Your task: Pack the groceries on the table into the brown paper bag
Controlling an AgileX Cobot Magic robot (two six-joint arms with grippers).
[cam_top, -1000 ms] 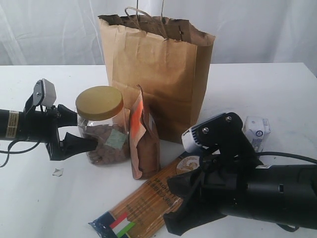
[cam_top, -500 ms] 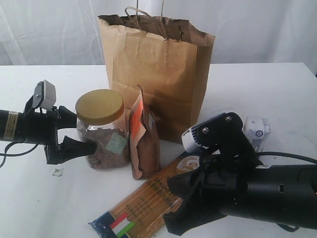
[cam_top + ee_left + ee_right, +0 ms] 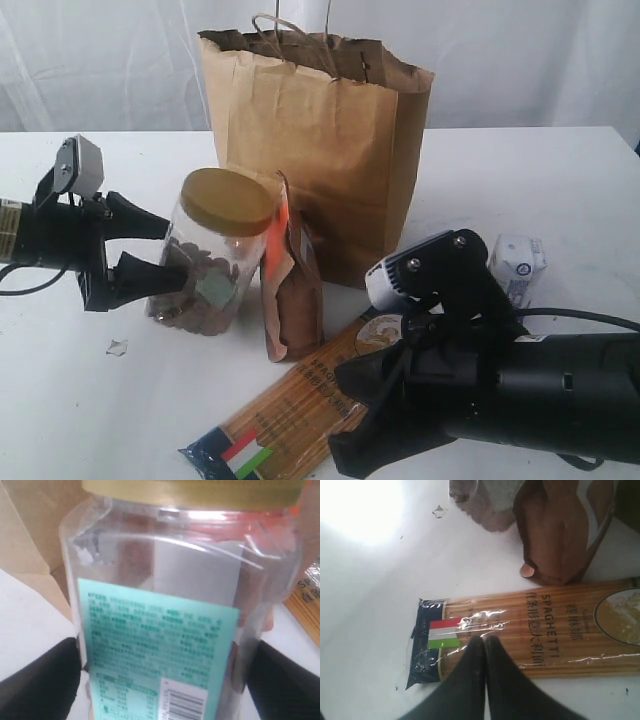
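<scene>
The gold-lidded jar is leaning on the small brown pouch [image 3: 290, 285], below the paper bag's opening, so the robot's left gripper should put the jar [image 3: 212, 265] down and move away.
My left gripper [image 3: 172, 255] is shut on the gold-lidded clear jar [image 3: 205, 265], which hangs tilted above the table [image 3: 60, 420], lid leaning toward the brown paper bag [image 3: 320, 150]. In the left wrist view the jar [image 3: 165, 605] fills the space between the black fingers [image 3: 40, 680]. The small brown pouch [image 3: 290, 290] stands in front of the bag. My right gripper [image 3: 482, 640] is shut and empty, hovering over the flag end of the long spaghetti pack [image 3: 535, 630], which lies flat at the front [image 3: 290, 410]. The white-blue carton [image 3: 520, 262] lies at the right. Tin and bottle are out of view.
A small flat torn mark is on the table below the left arm. The bulky black right arm [image 3: 520, 390] covers the front right corner. White curtains hang behind the table.
The left gripper has lifted the jar off the table and tilted it, drawing back a little to the left. The right arm has stayed still.
</scene>
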